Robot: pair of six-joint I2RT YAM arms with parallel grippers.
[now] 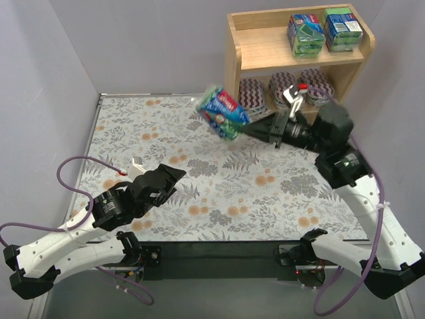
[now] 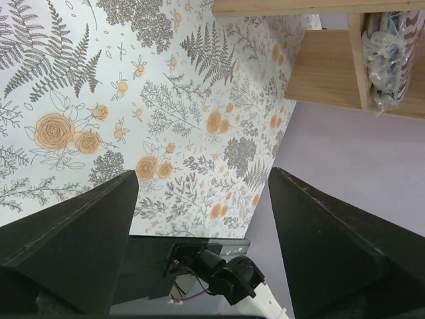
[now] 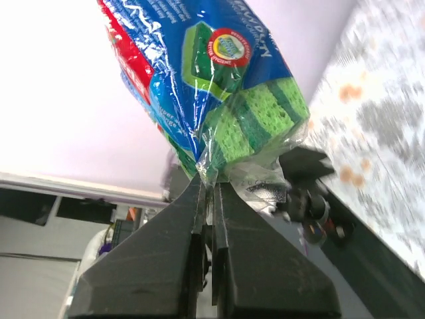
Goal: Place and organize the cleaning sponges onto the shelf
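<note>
The top level [image 1: 263,46] has space beside the two green packs, so my right gripper should keep carrying its pack by the wrap edge [image 1: 239,128] until the pack stands there.
My right gripper [image 1: 247,126] is shut on the plastic wrap edge of a pack of green sponges [image 1: 223,113] with a blue-red label and holds it in the air above the table, left of the wooden shelf [image 1: 240,63]. In the right wrist view the pack [image 3: 219,86] hangs from the closed fingertips [image 3: 211,186]. Two more green packs [image 1: 305,33] [image 1: 342,28] stand on the shelf's top tier. Three striped oval pads [image 1: 253,93] [image 1: 281,85] [image 1: 316,83] lean on the lower tier. My left gripper [image 1: 174,178] is open and empty, low over the table's near left.
The floral tabletop [image 1: 199,166] is walled by grey panels at left and back. A purple cable [image 1: 73,173] loops over the left side. In the left wrist view the shelf [image 2: 332,73] shows at upper right and the right arm's base [image 2: 226,272] at the black near edge.
</note>
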